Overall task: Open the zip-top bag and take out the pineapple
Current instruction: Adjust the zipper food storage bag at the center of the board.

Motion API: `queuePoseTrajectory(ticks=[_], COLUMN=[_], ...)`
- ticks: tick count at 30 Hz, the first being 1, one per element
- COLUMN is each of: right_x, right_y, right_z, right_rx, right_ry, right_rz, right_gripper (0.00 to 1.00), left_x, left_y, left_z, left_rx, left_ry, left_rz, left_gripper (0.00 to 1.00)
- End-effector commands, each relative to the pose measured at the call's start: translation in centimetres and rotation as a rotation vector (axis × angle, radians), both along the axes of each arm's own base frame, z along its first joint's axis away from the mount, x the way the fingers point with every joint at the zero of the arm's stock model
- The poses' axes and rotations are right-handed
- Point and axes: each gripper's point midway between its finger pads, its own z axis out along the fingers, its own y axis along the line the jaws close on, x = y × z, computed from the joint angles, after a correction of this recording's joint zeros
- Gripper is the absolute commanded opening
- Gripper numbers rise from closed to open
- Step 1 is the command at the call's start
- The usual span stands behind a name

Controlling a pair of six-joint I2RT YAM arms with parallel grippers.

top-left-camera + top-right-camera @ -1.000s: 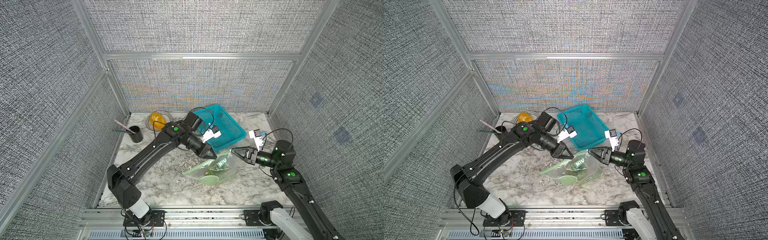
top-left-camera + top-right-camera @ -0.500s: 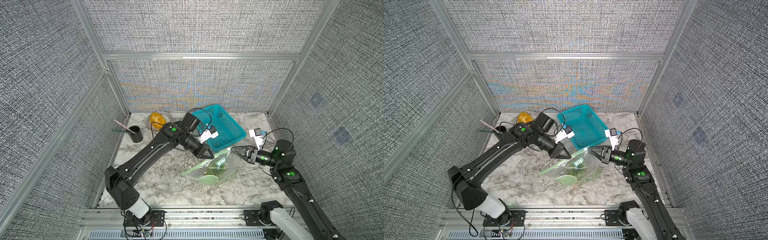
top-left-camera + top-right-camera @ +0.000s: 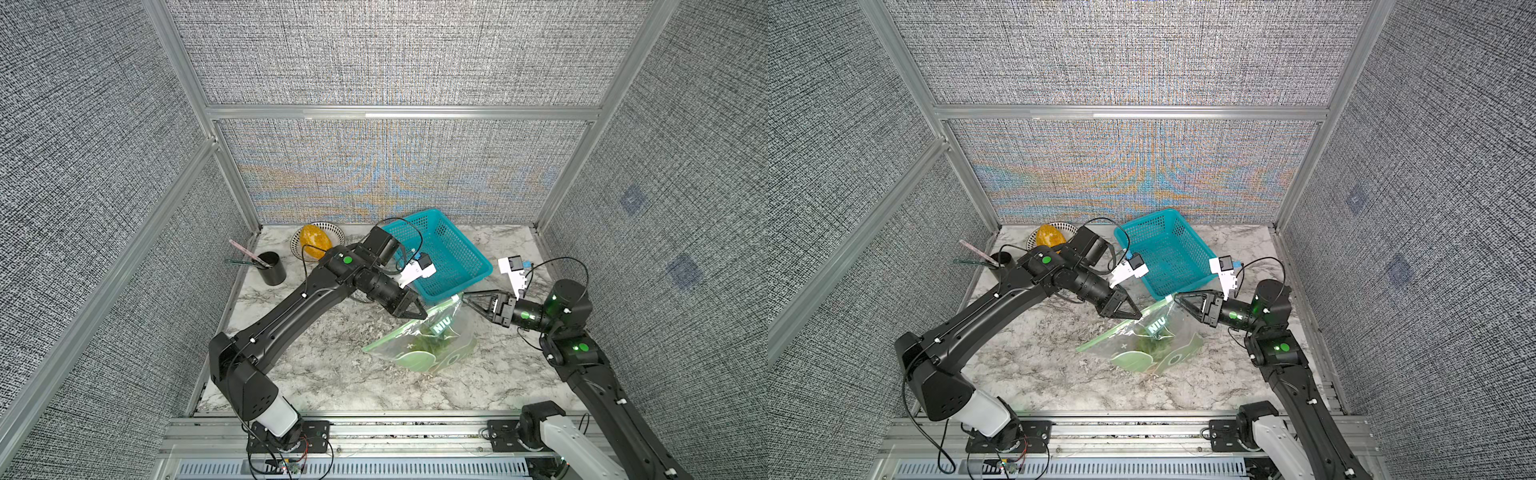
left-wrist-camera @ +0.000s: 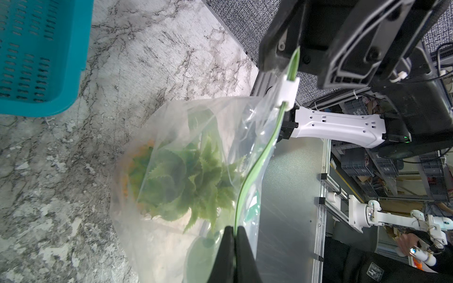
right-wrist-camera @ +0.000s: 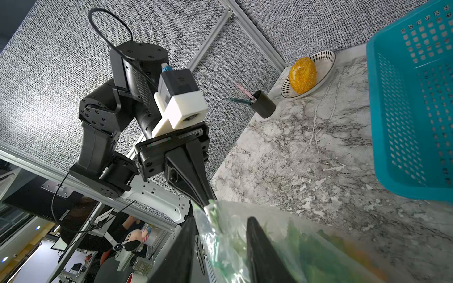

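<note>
I should hold the slider's corner with my right gripper while my left gripper takes the slider, because my left gripper is pinching the strip's middle [image 4: 237,214], away from the white slider [image 3: 1169,298].
The zip-top bag [image 3: 415,353] [image 3: 1133,357] lies on the marble table, its green zip strip raised. My left gripper [image 3: 422,316] [image 3: 1138,316] [image 4: 234,230] is shut on that strip. In the left wrist view a white slider [image 4: 286,93] sits on the strip near the far end. My right gripper [image 3: 465,296] [image 3: 1177,296] [image 5: 220,220] is open, its jaws either side of the bag's other top corner. The pineapple [image 4: 186,176] [image 5: 301,245] is inside the bag; its green crown shows clearly, its orange body only faintly through the plastic.
A teal basket [image 3: 440,253] stands just behind the bag, close to both grippers. At the back left are a patterned bowl [image 3: 338,232] holding a rough orange-yellow bun [image 3: 316,239] and a black cup [image 3: 272,268] with pens.
The right gripper's jaws have parted around the bag's corner. The left gripper has barely moved, still shut on the strip, and the bag's top sits about where it was.
</note>
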Motion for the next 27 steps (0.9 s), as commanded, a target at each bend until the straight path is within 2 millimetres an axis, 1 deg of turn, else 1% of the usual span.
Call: queuePoseTrajectory(ticks=[1, 7, 14, 17, 21, 22, 23, 27], right_x=[0.0, -0.1, 0.3, 0.3, 0.3, 0.3, 0.3, 0.3], right_y=[0.1, 0.3, 0.9, 1.1, 1.4, 1.5, 1.5, 1.7], right_z=[0.0, -0.8, -0.9, -0.9, -1.0, -1.0, -1.0, -1.0], right_rx=[0.006, 0.009, 0.024, 0.022, 0.023, 0.023, 0.023, 0.022], right_ry=[-0.019, -0.015, -0.02, -0.022, -0.02, -0.019, -0.017, -0.016], right_rz=[-0.007, -0.021, -0.011, -0.001, 0.009, 0.009, 0.011, 0.012], right_gripper=[0.4, 0.39, 0.33, 0.24, 0.08, 0.06, 0.04, 0.0], left_x=[0.0, -0.1, -0.2, -0.3, -0.3, -0.2, -0.2, 0.3], left_y=[0.1, 0.0, 0.0, 0.1, 0.3, 0.3, 0.3, 0.2], left_z=[0.3, 0.4, 0.2, 0.1, -0.1, -0.1, -0.1, 0.7], left_rx=[-0.012, -0.018, -0.019, -0.013, -0.003, 0.001, 0.004, -0.006], left_ry=[-0.008, -0.001, 0.01, 0.011, 0.01, 0.007, 0.003, -0.032], left_rz=[-0.004, -0.006, -0.008, -0.007, -0.002, 0.0, 0.002, 0.006], left_gripper=[0.01, 0.01, 0.01, 0.02, 0.03, 0.05, 0.1, 0.32])
